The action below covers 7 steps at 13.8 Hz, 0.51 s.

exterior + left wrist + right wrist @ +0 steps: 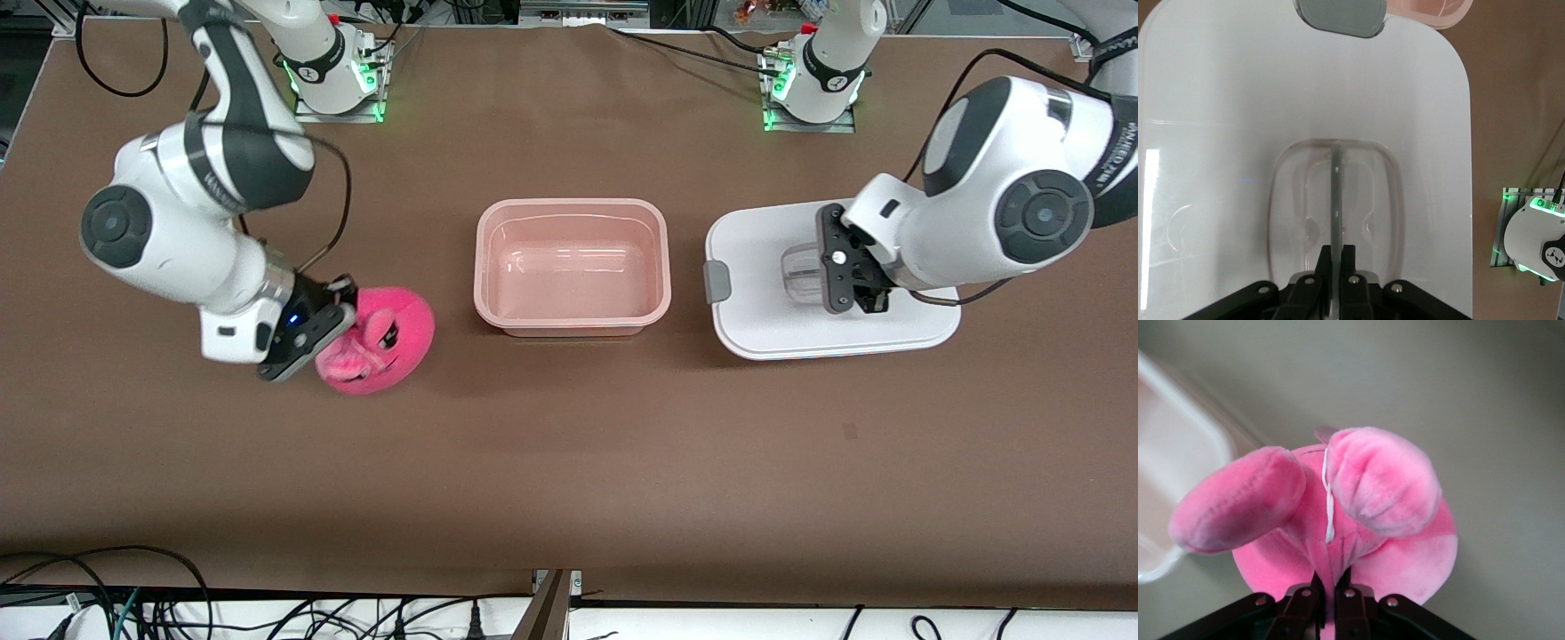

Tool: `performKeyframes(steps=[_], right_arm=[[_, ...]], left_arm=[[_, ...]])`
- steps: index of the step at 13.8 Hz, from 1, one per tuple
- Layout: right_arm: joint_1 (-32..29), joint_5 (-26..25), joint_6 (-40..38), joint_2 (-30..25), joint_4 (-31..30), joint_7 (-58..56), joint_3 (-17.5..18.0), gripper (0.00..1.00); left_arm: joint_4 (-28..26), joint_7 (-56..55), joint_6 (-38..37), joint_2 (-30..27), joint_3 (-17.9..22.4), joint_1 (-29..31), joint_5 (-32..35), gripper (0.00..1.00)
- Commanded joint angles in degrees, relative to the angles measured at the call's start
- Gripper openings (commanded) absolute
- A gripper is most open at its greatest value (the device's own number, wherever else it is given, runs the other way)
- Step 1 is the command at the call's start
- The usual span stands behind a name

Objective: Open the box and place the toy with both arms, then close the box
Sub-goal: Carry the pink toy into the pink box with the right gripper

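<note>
My left gripper should keep holding the lid (763, 304) out of the way, with the tub empty (573, 267) and the toy beside it, while my right gripper lowers the toy inside.
The pale pink tub (572, 206) stands open and empty at the table's middle. Its white lid (765, 302) is held up in the air beside it toward the left arm's end, with a grey clip (717, 282) facing the tub. My left gripper (849, 277) is shut on the lid's clear centre handle (1337, 193); its tips (1339, 257) pinch the handle's thin bar. The hot-pink toy (391, 333) is beside the tub toward the right arm's end. My right gripper (342, 322) is shut on a fold of the toy (1365, 487), its tips (1329, 583) sunk in the plush. I cannot tell whether the toy touches the table.
The arm bases (333, 71) (818, 80) stand along the table's edge farthest from the front camera. Cables hang along the edge nearest the camera. The tub's corner shows in the right wrist view (1171, 467) and the left wrist view (1431, 10).
</note>
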Motion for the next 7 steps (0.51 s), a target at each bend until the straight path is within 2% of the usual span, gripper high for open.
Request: performKeyframes(steps=[1, 3, 7], right_arm=[[-0.43, -3.12, -7.67, -1.04, 3.42, -1.03, 5.89, 0.00], [-0.35, -6.21, -12.26, -1.04, 5.10, -0.68, 10.20, 0.00], [6.14, -11.04, -11.66, 0.71, 5.11, 1.58, 10.92, 0.00]], left_arm=[[0.99, 2.61, -1.19, 0.23, -0.83, 0.52, 1.04, 0.00], [0.99, 2.61, -1.19, 0.32, -0.83, 0.52, 1.04, 0.00], [0.99, 2.61, -1.11, 0.41, -0.83, 0.52, 1.04, 0.00]])
